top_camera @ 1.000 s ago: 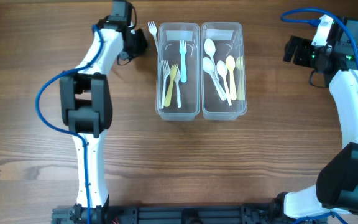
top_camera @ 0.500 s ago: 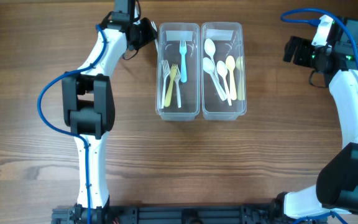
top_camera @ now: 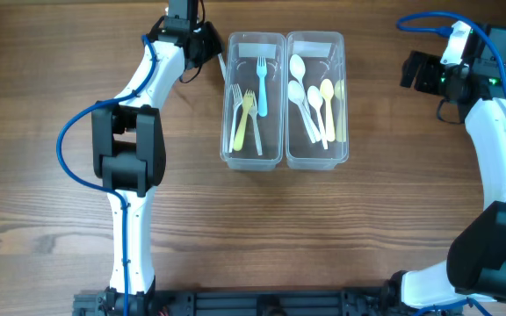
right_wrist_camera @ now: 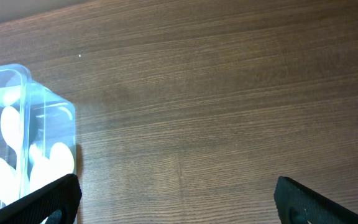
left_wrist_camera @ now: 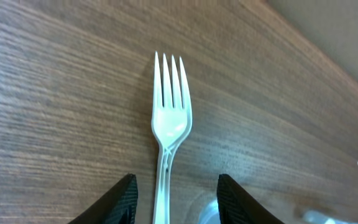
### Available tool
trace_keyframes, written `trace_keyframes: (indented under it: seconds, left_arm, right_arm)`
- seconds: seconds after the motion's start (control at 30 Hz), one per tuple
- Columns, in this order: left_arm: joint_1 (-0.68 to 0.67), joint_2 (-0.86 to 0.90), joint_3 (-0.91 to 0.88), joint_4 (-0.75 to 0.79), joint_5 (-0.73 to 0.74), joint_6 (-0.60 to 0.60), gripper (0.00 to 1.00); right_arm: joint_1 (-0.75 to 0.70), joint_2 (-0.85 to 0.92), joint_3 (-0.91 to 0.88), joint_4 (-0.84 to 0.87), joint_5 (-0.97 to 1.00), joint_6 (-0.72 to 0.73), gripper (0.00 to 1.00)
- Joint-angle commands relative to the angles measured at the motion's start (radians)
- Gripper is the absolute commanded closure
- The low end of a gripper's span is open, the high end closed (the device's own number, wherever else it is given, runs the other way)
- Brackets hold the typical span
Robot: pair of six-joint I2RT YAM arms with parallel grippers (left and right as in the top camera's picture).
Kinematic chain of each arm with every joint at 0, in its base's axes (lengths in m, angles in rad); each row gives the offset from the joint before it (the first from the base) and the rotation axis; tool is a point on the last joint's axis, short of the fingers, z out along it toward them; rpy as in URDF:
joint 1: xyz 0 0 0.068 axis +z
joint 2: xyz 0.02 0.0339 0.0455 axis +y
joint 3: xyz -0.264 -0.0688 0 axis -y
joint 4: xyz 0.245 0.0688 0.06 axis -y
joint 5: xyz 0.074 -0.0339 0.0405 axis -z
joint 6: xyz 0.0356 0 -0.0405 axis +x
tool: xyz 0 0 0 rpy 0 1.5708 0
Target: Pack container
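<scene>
My left gripper is yet to close on the white fork's handle (top_camera: 222, 67), which the container's far corner (top_camera: 232, 39) crowds, so it should push the container aside first.
The clear twin container (top_camera: 285, 158) stands at the back middle of the table. Its left tub holds a blue fork (top_camera: 262, 83) and yellow and white forks. Its right tub holds white and yellow spoons (top_camera: 314, 105). A white plastic fork (left_wrist_camera: 169, 124) lies flat on the wood just left of the container, tines pointing away. My left gripper (left_wrist_camera: 174, 193) is open, its fingers well above the fork. In the overhead view the left gripper (top_camera: 211, 46) hides most of that fork. My right gripper (right_wrist_camera: 178, 198) is open and empty, right of the container's corner (right_wrist_camera: 23, 124).
The wooden table (top_camera: 341, 228) spreads in front of the container. The left arm (top_camera: 126, 149) reaches up the left side. The right arm (top_camera: 499, 158) stands along the right edge with a blue cable.
My left gripper has moved right toward the container and now hovers above the white fork. The right arm has not moved.
</scene>
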Motion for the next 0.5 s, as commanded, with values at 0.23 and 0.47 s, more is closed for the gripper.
trace_keyframes:
  seconds: [0.23,0.47]
  left_arm:
    - [-0.004,0.037,-0.008,0.039,-0.023,-0.029,0.57]
    - [-0.046,0.049,-0.008,0.051,-0.019,-0.013,0.59]
  right_arm:
    - [0.004,-0.013,0.013,0.003,0.006,-0.01,0.0]
    - [0.004,-0.013,0.013,0.003,0.006,-0.01,0.0]
